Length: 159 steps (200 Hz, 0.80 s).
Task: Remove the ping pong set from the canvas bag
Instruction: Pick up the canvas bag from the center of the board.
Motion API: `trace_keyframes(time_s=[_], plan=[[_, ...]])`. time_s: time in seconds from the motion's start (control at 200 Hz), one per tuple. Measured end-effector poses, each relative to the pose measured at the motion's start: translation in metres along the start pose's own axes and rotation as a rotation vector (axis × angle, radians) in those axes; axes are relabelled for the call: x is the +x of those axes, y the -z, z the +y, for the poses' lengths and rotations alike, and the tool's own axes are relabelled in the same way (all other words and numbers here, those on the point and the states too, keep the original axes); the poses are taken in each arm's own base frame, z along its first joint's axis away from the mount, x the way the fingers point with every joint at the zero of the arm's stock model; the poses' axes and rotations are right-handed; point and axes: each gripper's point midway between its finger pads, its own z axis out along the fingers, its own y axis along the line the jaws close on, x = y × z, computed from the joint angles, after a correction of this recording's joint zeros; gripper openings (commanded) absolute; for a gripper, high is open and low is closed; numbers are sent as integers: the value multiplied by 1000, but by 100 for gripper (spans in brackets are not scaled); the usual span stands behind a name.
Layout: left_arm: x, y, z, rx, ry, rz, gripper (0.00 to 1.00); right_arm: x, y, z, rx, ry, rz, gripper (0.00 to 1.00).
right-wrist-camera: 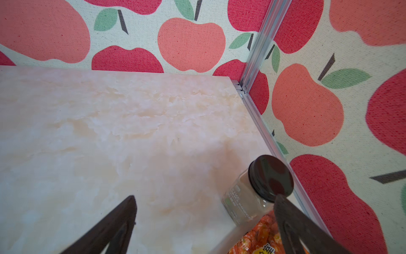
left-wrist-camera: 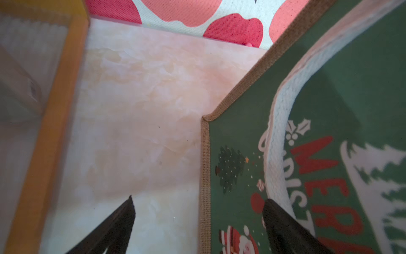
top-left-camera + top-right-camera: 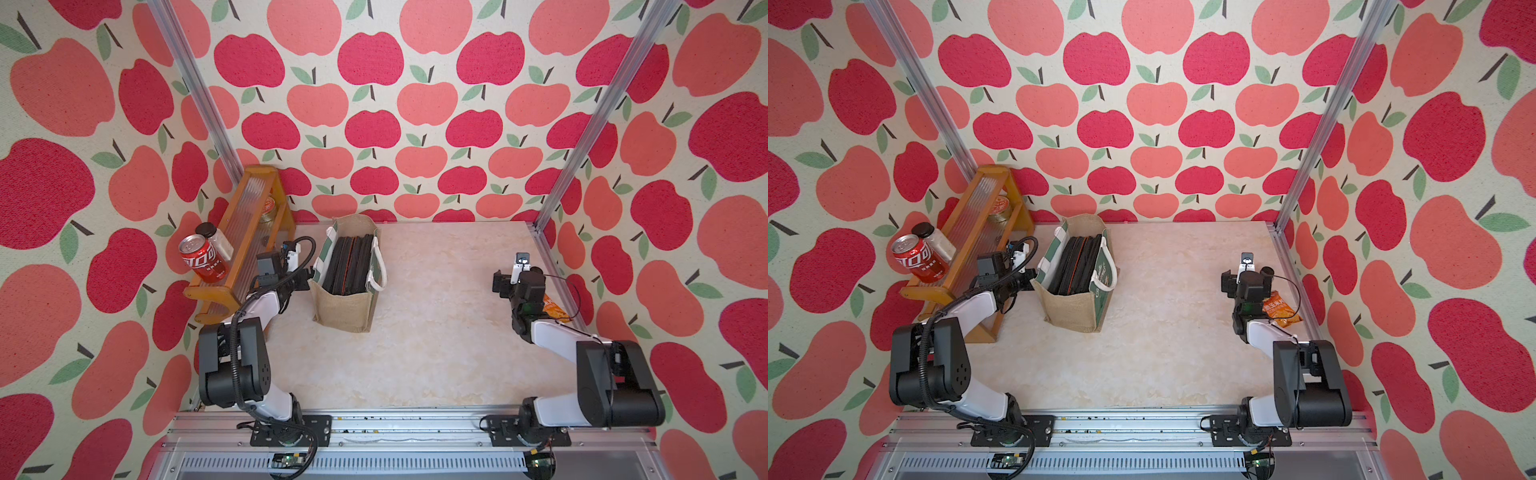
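The bag's rim needs to be held steady while my right gripper grabs the black cases inside (image 3: 362, 260). My left gripper is low outside the green panel (image 2: 241, 169), so it should move up to steady that rim.
The canvas bag (image 3: 345, 309) (image 3: 1073, 309) stands upright at the left of the table, mouth open. The ping pong set (image 3: 351, 266) (image 3: 1077, 266) shows as flat black cases with an orange line, standing on edge inside the bag. My left gripper (image 3: 307, 276) (image 2: 197, 204) is open, low beside the bag's left side. One finger is over the table and the other against the green Christmas-print panel (image 2: 241, 110) by the white rope handle (image 2: 279, 140). At the table's right side my right gripper (image 3: 500, 284) (image 1: 204, 200) hangs open and holds nothing.
A wooden rack (image 3: 249, 232) with a cola can (image 3: 203, 259) and a jar (image 3: 216, 239) stands close behind my left arm. A black-lidded jar (image 1: 252, 202) and an orange snack packet (image 3: 555, 309) (image 1: 263, 237) lie by the right wall under my right gripper.
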Motion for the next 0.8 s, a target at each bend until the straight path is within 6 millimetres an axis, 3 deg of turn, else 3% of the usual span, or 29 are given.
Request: trace_keyframes(time_s=[0.17, 0.28, 0.375, 0.56, 0.795], plan=[[-11, 4, -9, 41, 33, 68, 89, -62, -10, -9, 61, -125, 94, 99], [-29, 12, -16, 57, 36, 73, 89, -103, -10, 9, 41, -177, 135, 99], [-44, 19, -20, 57, 35, 70, 88, -117, 5, 47, -38, -154, 164, 99], [-67, 31, -26, 57, 30, 68, 86, -134, 37, 143, -253, -78, 235, 91], [-86, 43, -45, 84, 9, 69, 86, -179, 83, 231, -492, -68, 236, 84]])
